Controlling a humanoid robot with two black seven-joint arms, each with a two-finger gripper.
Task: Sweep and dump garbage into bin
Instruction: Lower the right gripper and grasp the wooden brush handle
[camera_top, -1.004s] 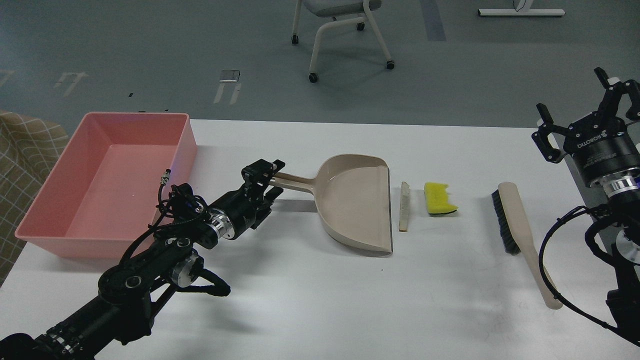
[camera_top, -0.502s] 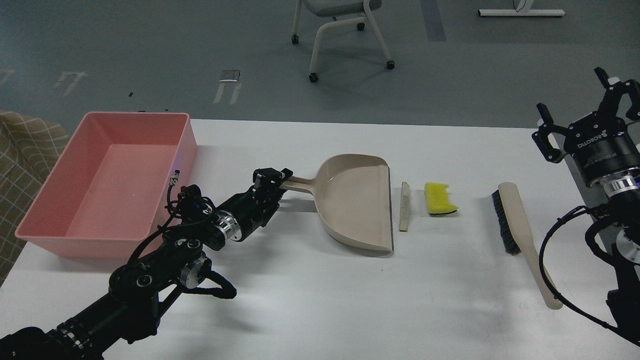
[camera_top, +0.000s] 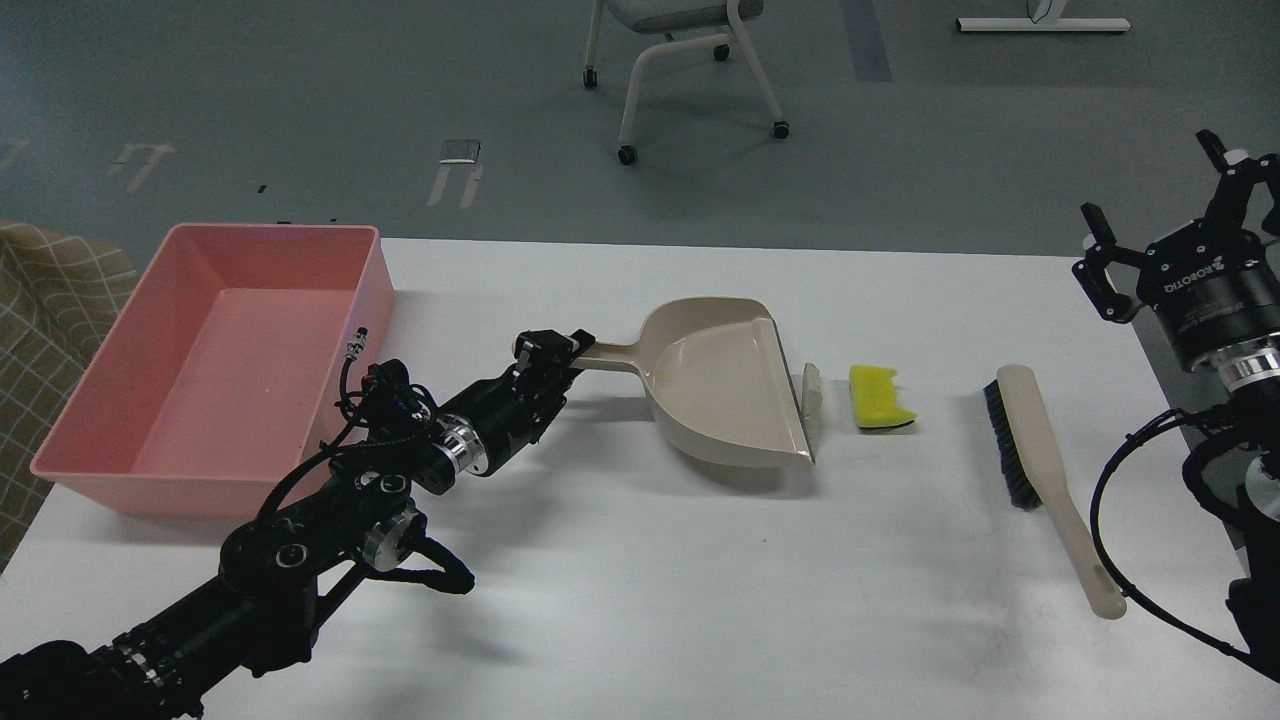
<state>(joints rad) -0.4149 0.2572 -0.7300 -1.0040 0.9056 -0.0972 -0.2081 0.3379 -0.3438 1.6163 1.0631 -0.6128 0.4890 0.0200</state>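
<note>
I have the dustpan's thin front edge (camera_top: 794, 401) facing the yellow sponge (camera_top: 878, 397) and white bread slice, so both should slide well into the dustpan when I sweep with the brush.
My left gripper (camera_top: 556, 352) is shut on the long handle of the beige dustpan (camera_top: 725, 385), which is raised and tilted, its front lip right against the white bread slice (camera_top: 813, 385). The dustpan partly hides the slice. The yellow sponge with dark green backing (camera_top: 879, 396) lies just right of the slice. The pink bin (camera_top: 215, 355) stands at the table's left and holds nothing that I can see. My right gripper (camera_top: 1170, 215) is open and empty, held up at the far right edge, above and right of the brush.
The beige brush with black bristles (camera_top: 1040, 470) lies on the white table (camera_top: 640, 600) right of the sponge, handle toward the front. A wheeled chair (camera_top: 680, 60) stands on the floor beyond the table. A checked cloth (camera_top: 40, 330) shows at the far left.
My left gripper has moved right with the dustpan, lifting and tilting it; its lip now reaches the bread slice and covers part of it. My right gripper has shifted slightly right.
</note>
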